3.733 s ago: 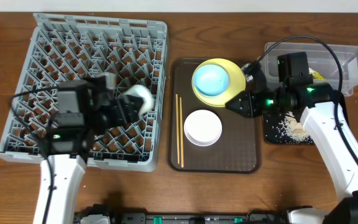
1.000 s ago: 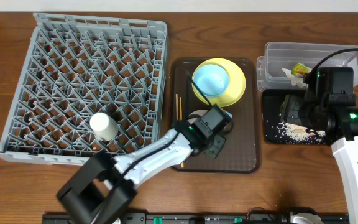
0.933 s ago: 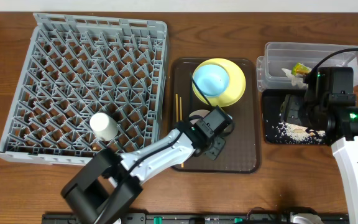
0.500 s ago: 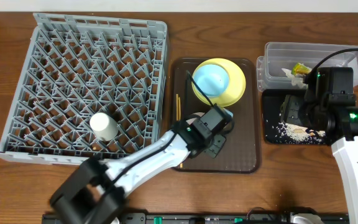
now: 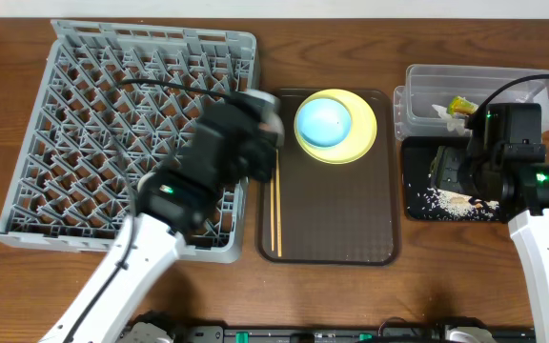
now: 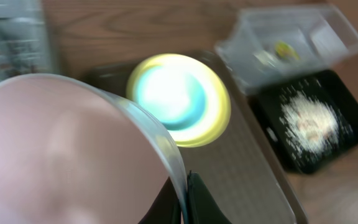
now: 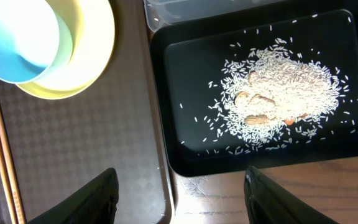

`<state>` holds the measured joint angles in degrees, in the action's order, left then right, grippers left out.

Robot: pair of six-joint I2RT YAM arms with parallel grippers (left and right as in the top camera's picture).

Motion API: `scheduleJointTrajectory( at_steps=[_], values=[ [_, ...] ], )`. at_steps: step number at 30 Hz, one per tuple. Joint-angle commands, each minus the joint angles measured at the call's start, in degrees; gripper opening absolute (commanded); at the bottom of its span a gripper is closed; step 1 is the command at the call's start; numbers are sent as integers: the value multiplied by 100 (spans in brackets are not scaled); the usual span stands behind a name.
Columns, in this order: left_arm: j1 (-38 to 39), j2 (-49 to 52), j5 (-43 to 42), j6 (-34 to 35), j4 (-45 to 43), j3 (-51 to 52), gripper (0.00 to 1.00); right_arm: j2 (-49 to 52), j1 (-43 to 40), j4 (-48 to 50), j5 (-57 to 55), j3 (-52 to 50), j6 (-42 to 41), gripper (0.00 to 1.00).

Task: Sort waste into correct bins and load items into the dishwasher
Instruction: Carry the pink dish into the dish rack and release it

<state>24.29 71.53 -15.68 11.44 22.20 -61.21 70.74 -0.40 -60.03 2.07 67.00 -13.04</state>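
The robot's left gripper has hold of the pinkish-white bowl by its rim [image 6: 156,134] and the rack's middle wires [image 5: 163,124] are free, so the robot should carry on carrying the bowl over until it rests there.
My left gripper [image 6: 184,198] is shut on the rim of the pinkish-white bowl [image 6: 61,155], held up in the air. In the overhead view that blurred gripper [image 5: 254,119] and bowl [image 5: 261,101] hang over the right edge of the grey dish rack [image 5: 112,95]. A light blue bowl [image 5: 324,121] sits on the yellow plate [image 5: 362,133] in the brown tray [image 5: 351,229], with chopsticks [image 5: 276,214] at its left side. My right gripper [image 7: 179,186] is open and empty above the black tray [image 7: 166,93].
Loose rice [image 7: 284,93] lies piled in the black tray. Behind it stands the clear tub [image 5: 479,81] holding the yellow-green wrapper [image 5: 460,105]. The left arm covers the rack's lower right part in the overhead view.
My left gripper shut on the bowl's rim, lifted it off the brown tray and swung it up and left toward the rack. The right arm moved to the right.
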Motion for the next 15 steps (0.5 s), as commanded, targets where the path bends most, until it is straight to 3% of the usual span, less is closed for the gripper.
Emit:
scheduleJointTrajectory(
  at_steps=[1, 7, 15],
  values=[
    [-927, 146, -1484, -131, 31, -79, 6, -35, -85, -7, -55, 44, -63, 63],
    [-2422, 551, -3486, -133, -229, -79, 6, -35, -87, -7, -55, 44, -63, 63],
    [-3663, 1412, -5501, -17, -785, -79, 6, -35, -85, -7, -55, 44, -63, 62]
  ],
)
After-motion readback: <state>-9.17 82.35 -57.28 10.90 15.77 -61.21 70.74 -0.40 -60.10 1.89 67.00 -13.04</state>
